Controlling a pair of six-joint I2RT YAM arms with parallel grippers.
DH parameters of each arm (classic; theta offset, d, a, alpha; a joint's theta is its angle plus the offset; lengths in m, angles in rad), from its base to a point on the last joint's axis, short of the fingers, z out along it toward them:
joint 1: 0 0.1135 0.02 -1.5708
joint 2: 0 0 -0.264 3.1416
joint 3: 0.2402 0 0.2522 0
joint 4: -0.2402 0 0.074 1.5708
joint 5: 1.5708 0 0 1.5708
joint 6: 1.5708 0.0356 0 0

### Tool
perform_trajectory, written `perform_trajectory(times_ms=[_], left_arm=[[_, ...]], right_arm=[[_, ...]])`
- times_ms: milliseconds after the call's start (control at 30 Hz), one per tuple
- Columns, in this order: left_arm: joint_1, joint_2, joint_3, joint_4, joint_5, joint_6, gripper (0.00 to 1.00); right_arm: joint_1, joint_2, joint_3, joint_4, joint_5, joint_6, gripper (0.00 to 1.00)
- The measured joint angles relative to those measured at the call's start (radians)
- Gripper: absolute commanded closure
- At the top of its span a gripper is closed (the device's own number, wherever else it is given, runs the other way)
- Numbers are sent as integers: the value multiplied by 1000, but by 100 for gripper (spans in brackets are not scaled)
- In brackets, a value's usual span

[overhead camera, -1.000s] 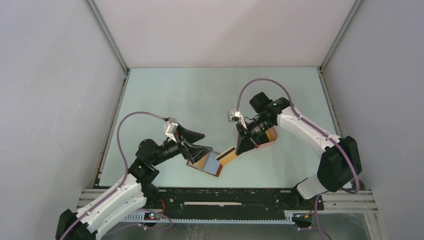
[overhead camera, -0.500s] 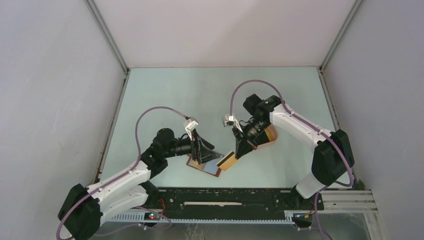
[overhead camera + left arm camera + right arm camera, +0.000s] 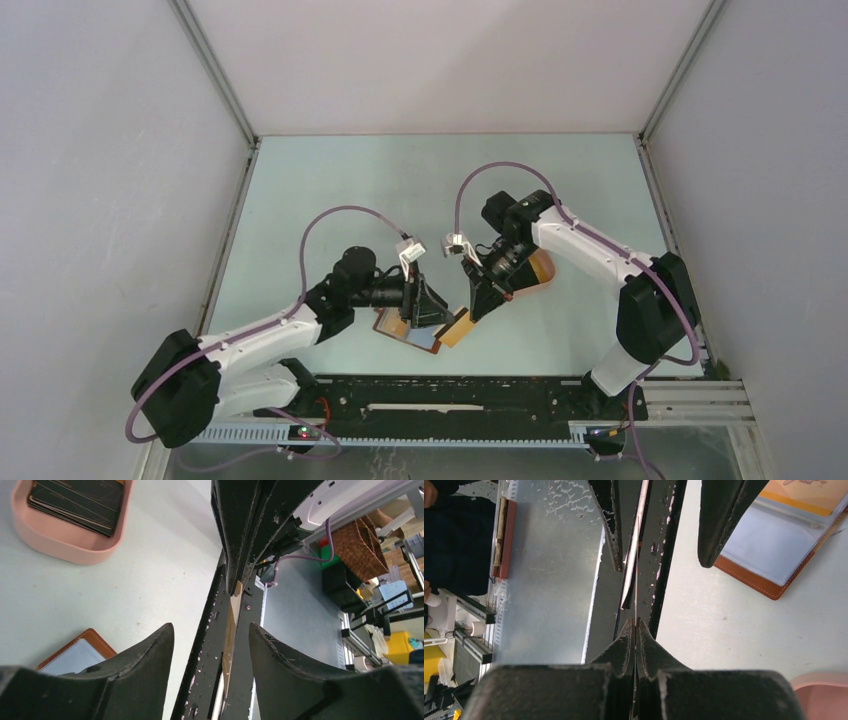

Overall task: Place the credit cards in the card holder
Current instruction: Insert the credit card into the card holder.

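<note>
I can see the card holder slanted, so next my left gripper grabs the credit card's loose end to let my right gripper push the card holder straight.
The card holder lies open on the table, reddish-brown with grey-blue pockets, also visible in the right wrist view. My right gripper is shut on a tan credit card, held on edge just right of the card holder. My left gripper is open and straddles the card's free end, with a gap on each side. More credit cards, black on top, are stacked in the pink tray.
The pink tray sits right of the right gripper. The black rail along the table's near edge runs just below the card holder and the left gripper. Grey walls enclose the pale green table.
My left arm has swung right until its jaws sit around the card, and they have narrowed. The right gripper has brought the card slightly lower and toward the table's near edge.
</note>
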Motion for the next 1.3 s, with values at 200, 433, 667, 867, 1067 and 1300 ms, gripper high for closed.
perform_trajectory(times_ms=[200, 433, 667, 867, 1067, 1300], left_arm=[[-7, 28, 11, 1, 24, 3, 52], [-19, 79, 31, 6, 57, 3, 89], [-29, 87, 43, 12, 98, 3, 100], [-29, 50, 34, 43, 64, -6, 100], [-29, -92, -77, 67, -53, -52, 100], [11, -336, -193, -48, -267, -90, 100]], right_arm=[[0, 3, 1, -11, 0, -3, 100], [0, 5, 1, -13, 3, -4, 100], [-2, 13, 2, -19, 12, -4, 90], [-3, 13, 11, -18, 5, 1, 53], [-61, -11, 10, -7, 1, 5, 49], [-125, -179, -62, 81, 4, 12, 55]])
